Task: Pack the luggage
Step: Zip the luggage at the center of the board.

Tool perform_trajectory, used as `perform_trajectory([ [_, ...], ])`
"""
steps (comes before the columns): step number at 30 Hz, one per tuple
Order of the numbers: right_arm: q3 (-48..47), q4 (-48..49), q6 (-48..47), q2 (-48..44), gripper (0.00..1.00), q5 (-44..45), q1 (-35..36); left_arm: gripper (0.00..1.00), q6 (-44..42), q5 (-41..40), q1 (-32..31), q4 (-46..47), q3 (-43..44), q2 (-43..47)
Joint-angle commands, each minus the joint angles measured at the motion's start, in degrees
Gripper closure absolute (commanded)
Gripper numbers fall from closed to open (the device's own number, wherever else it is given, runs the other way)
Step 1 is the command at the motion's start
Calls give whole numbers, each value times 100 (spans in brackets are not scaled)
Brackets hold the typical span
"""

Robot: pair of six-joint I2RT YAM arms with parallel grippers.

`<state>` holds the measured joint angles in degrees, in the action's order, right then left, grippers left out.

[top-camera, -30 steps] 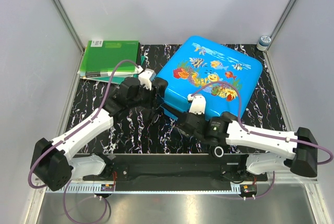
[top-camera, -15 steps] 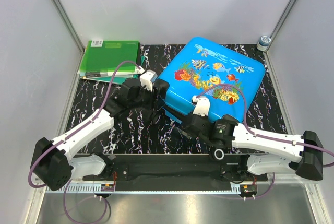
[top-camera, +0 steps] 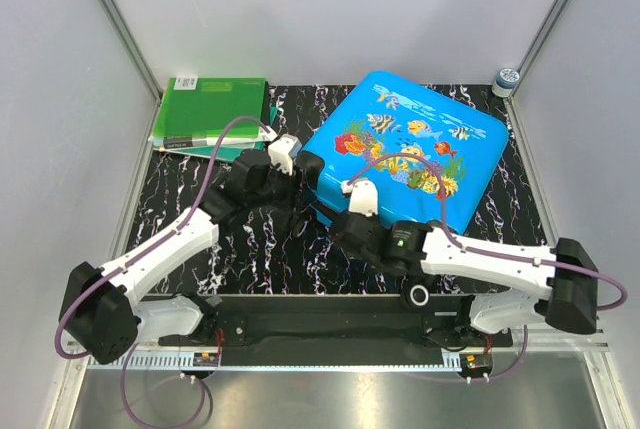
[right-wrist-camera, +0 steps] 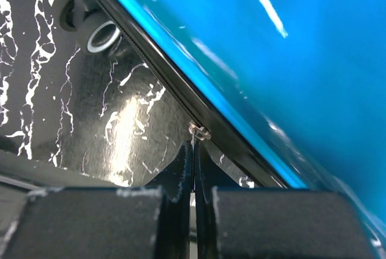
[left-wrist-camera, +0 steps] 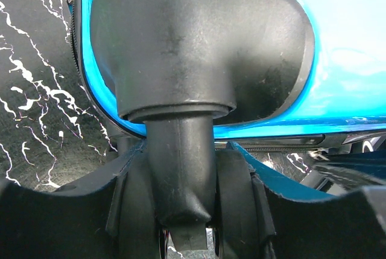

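The robot's right gripper should now pull the zipper pull along the black zipper line up to the suitcase's corner (top-camera: 314, 191) and then let go, while the left gripper steadies the wheel stem (left-wrist-camera: 181, 162).
The luggage (top-camera: 410, 149), a bright-blue suitcase with fish print, lies flat and closed at the back right of the table. My left gripper (top-camera: 298, 174) is at its left corner. In the left wrist view my left gripper (left-wrist-camera: 181, 211) is shut on the black wheel stem (left-wrist-camera: 181, 168) below the wheel housing (left-wrist-camera: 193, 47). My right gripper (top-camera: 335, 224) is at the suitcase's near-left edge. In the right wrist view my right gripper (right-wrist-camera: 193, 162) is shut on the thin metal zipper pull (right-wrist-camera: 198, 130), at the black zipper line under the blue shell (right-wrist-camera: 289, 60).
Green folders (top-camera: 210, 114) are stacked at the back left. A small jar (top-camera: 507, 79) stands at the back right corner. A black wheel (right-wrist-camera: 99, 34) of the suitcase shows left of the zipper pull. Grey walls close in the black marbled table (top-camera: 250, 249).
My right gripper has moved left along the suitcase's near-left edge, towards the left gripper. The left arm has stayed in place on the wheel stem.
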<state>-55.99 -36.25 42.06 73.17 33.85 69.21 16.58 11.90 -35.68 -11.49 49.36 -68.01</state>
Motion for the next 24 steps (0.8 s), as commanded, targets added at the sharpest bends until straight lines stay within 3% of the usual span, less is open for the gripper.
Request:
perform_trajectory([
  [1,-965,1542,-620,338,100,-300,119,100,21,1420,-343,1931,346,112],
  [10,-1397,1709,-972,1033,100,-238,40,100,74,1447,-413,1975,276,183],
  [24,-1424,3044,-1657,1525,100,-422,-57,100,145,1254,-449,1931,170,376],
])
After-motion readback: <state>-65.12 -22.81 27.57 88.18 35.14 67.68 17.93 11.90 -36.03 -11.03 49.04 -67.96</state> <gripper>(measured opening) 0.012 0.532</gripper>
